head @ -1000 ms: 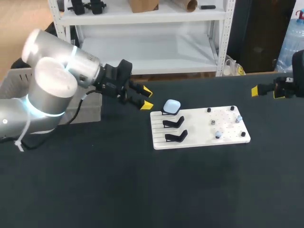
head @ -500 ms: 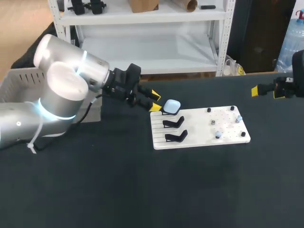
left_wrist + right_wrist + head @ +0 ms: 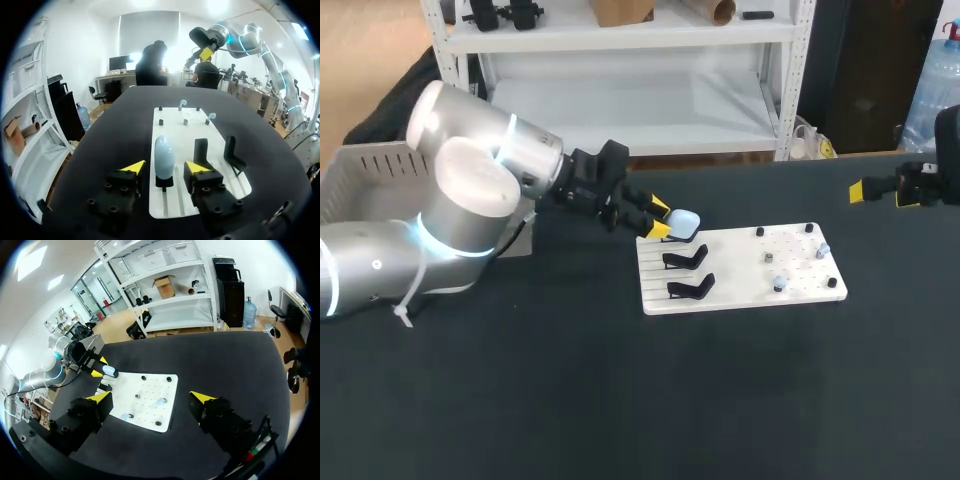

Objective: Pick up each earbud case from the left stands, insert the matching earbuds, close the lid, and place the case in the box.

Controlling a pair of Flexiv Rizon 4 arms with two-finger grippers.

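Note:
My gripper will find empty sockets inside the earbud case when it opens the case's lid, because pale blue earbuds are sitting out on the pegs.
A pale blue earbud case stands on the rearmost black stand at the left end of the white board. My left gripper is at that case, open, one yellow tip on each side. In the left wrist view the case sits between the fingertips with a small gap on both sides. Two empty black stands follow nearer the front. Small earbuds rest on pegs at the board's right end. My right gripper hangs open at the table's far right edge, wide open in its own view.
A grey box stands at the table's left, partly behind my left arm. Black pegs stick up from the board's corners. From the right wrist, the board lies ahead with my left gripper at its far end.
My left arm has moved right to the board, bringing its fingers around the case on the stand, and the fingers have narrowed a little. The right arm has not moved.

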